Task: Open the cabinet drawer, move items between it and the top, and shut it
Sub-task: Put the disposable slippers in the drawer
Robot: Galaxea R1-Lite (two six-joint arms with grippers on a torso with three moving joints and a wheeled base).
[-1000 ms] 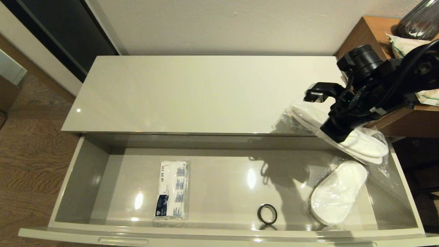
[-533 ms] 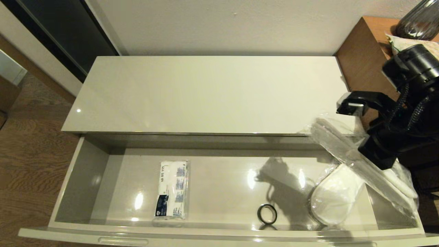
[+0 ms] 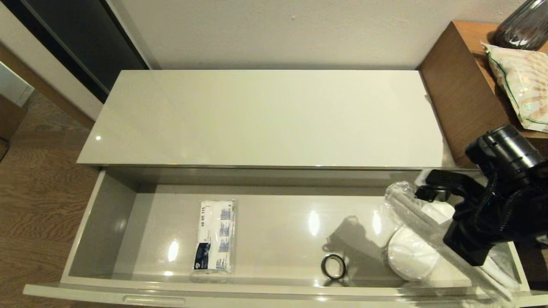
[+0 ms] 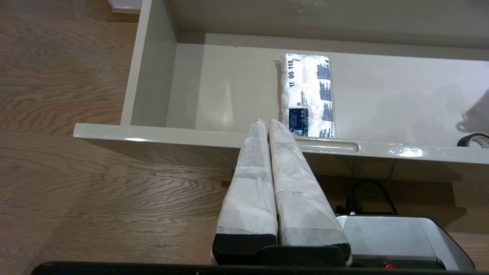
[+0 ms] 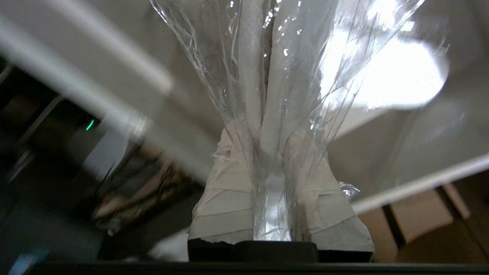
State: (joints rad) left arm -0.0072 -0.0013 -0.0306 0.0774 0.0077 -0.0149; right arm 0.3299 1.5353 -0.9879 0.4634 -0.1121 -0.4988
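Observation:
The drawer's bottom behind the black ring (image 3: 352, 223) is free for the slipper pack (image 3: 418, 218), so my right gripper should carry on moving the pack inward and let go of it there.
The grey-beige drawer (image 3: 102, 222) stands pulled fully out under the glossy cream top (image 3: 265, 115), which carries nothing. A white tissue pack (image 3: 215, 236) with a dark blue label lies flat left of the drawer's middle; the left wrist view shows the pack (image 4: 307, 95) too. My right gripper (image 3: 464, 248) is shut on a plastic-wrapped slipper pack (image 3: 411, 205), tilted over the drawer's right end. The wrapped slippers (image 5: 263, 68) run out from between its fingers (image 5: 229, 183). Another wrapped slipper (image 3: 409, 256) lies on the drawer floor beneath. My left gripper (image 4: 264, 122) is shut, empty, low before the drawer front.
A small black ring (image 3: 333, 266) lies on the drawer floor, left of the slippers. A brown wooden unit (image 3: 462, 85) adjoins the cabinet's right end, with a printed bag (image 3: 522, 85) and a dark glass vase (image 3: 522, 25) on it. Wood floor lies left.
My right arm has carried the slipper pack from over the top's right end forward and down into the drawer's right end. The tissue pack and the ring have not moved.

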